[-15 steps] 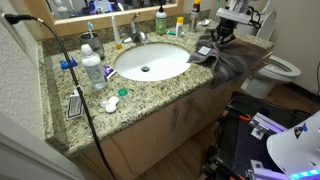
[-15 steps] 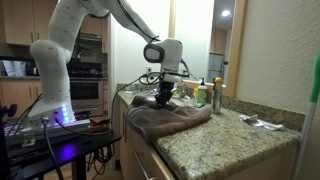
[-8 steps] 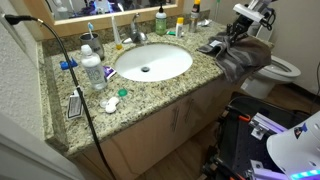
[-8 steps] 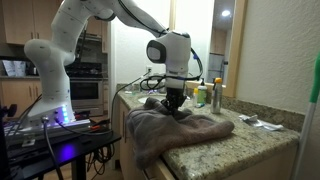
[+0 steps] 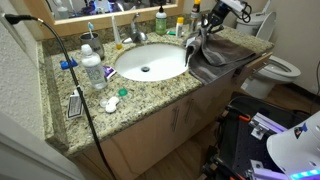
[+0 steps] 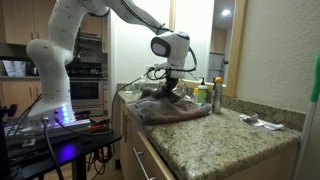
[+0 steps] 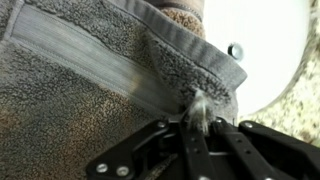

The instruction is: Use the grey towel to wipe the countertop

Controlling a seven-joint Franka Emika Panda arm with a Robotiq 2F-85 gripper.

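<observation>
My gripper already has the grey towel's edge (image 5: 190, 61) at the sink's rim, so it should drag the towel back toward the countertop's end (image 5: 251, 43) by the toilet.
The grey towel (image 5: 218, 58) lies spread on the speckled granite countertop (image 5: 150, 92) to the right of the white sink (image 5: 150, 62), one edge hanging over the front. It also shows in an exterior view (image 6: 168, 108) and fills the wrist view (image 7: 90, 70). My gripper (image 5: 203, 27) is shut on a pinch of the towel at its edge nearest the sink, lifting that corner slightly. In the wrist view the jaws (image 7: 197, 125) are closed on a tuft of towel, with the sink rim (image 7: 265, 50) just beyond.
Bottles and a soap dispenser (image 5: 161, 18) stand along the back by the faucet (image 5: 135, 32). A clear bottle (image 5: 92, 70), a cup, small items and a black cable (image 5: 70, 60) sit left of the sink. A toilet (image 5: 280, 68) stands beside the counter.
My gripper, holding the towel, swung out toward the counter's end and has now dragged it back toward the sink and the back wall. The towel has shifted with it.
</observation>
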